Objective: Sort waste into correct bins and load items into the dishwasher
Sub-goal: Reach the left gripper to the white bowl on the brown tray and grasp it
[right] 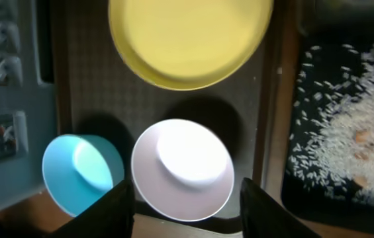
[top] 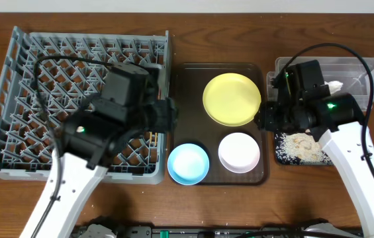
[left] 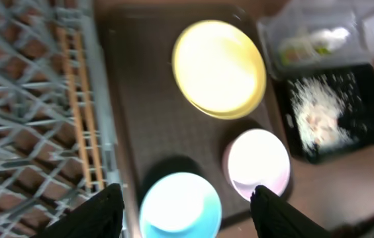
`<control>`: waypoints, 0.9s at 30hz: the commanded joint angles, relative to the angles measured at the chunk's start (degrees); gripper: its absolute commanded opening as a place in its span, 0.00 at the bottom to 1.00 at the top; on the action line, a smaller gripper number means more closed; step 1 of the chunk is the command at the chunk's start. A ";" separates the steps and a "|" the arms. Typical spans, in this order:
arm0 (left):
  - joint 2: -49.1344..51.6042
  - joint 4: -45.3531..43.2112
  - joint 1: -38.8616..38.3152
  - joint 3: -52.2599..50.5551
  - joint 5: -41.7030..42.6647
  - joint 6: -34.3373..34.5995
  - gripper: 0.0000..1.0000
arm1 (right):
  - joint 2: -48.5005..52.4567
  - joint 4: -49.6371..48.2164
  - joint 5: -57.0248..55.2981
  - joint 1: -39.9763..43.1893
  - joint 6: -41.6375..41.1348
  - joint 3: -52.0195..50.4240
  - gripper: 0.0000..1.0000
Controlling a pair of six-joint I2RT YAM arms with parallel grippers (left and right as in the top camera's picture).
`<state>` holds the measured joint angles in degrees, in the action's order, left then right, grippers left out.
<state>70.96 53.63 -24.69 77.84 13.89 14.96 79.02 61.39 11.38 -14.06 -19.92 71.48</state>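
Observation:
An open gap [top: 214, 156] lies between the white bowl's rim and the light blue bowl, so my left gripper should keep moving toward that rim [top: 220, 148] and close with its fingers on both sides of it.
The yellow plate [top: 232, 99], light blue bowl [top: 188, 163] and white bowl [top: 239, 152] sit on the brown serving tray [top: 190, 86]. Two chopsticks [left: 81, 99] lie in the grey dish rack [top: 28, 86] near its right wall. Rice crumbs [top: 302, 145] fill the black tray [top: 280, 157]. The napkin [top: 333, 86] and wrapper [left: 299, 47] lie in the clear tub [top: 372, 69]. My left gripper [left: 183, 208] is open above the rack's right wall. My right gripper [right: 183, 205] is open above the brown tray's right edge.
The brown tray lies between the rack and the two bins. The rack's right wall [top: 163, 106] stands close to the blue bowl. Bare wooden table [top: 193, 39] shows behind the tray and in front of it.

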 commanded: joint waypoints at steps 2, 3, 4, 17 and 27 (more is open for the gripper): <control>4.68 0.07 -3.72 -2.03 2.62 -1.97 0.64 | -0.87 0.13 -1.86 5.88 -3.23 -0.09 0.49; 6.05 -0.15 -4.85 -2.03 2.62 -3.08 0.64 | -1.42 0.22 -1.25 8.24 -3.21 -0.09 0.49; 7.52 -0.61 -5.97 -2.03 2.60 -4.28 0.64 | -2.08 0.42 -0.20 11.37 -3.19 -0.09 0.48; 29.42 -8.59 -16.44 -2.03 3.91 -6.36 0.62 | -5.14 5.68 6.01 33.81 -3.19 -0.09 0.99; 40.76 -15.28 -18.91 -2.03 7.82 -6.38 0.47 | -5.14 5.66 6.03 33.81 -3.19 -0.09 0.99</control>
<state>109.38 39.05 -43.66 76.29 18.26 9.10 74.35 66.87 16.78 19.38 -23.05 71.48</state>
